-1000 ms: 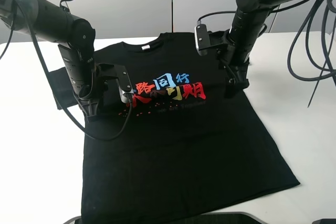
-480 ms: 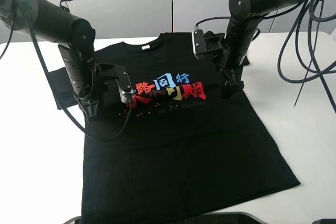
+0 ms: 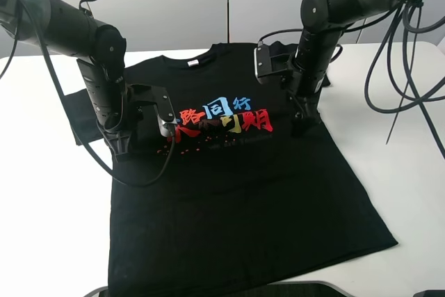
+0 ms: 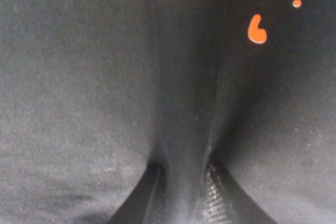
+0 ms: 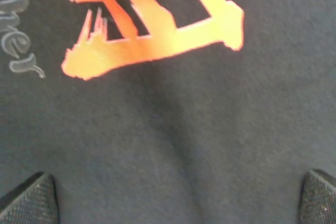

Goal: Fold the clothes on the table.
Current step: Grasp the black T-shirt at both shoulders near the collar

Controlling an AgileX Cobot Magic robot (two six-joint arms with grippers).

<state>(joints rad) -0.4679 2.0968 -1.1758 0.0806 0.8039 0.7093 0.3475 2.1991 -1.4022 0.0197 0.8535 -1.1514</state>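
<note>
I expect the black T-shirt (image 3: 233, 196) to hang doubled along a soft crease (image 5: 181, 145) when I lift, because that crease runs from the print between my right gripper's fingers.
The clothes, a black T-shirt (image 3: 243, 199) with red, blue and yellow characters on the chest, lie flat on the white table (image 3: 42, 206), collar to the back. My left gripper (image 3: 122, 145) presses down at the shirt's left side, beside the print. In the left wrist view its fingertips (image 4: 212, 200) pinch a raised ridge of black cloth (image 4: 181, 145). My right gripper (image 3: 302, 124) stands over the shirt's right chest, just right of the print. It is open, and the right wrist view shows its gripper (image 5: 173, 198) with wide-apart fingertips (image 5: 26, 200) above flat cloth (image 5: 173, 129).
Black cables (image 3: 410, 67) hang over the table's right side. A dark object (image 3: 292, 289) lies at the front edge under the hem. The left sleeve (image 3: 73, 113) sticks out past the left arm. Bare white table lies on both sides of the shirt.
The right arm has come down a little, carrying its open gripper closer to the print. The left arm and its pinch of cloth have stayed put.
</note>
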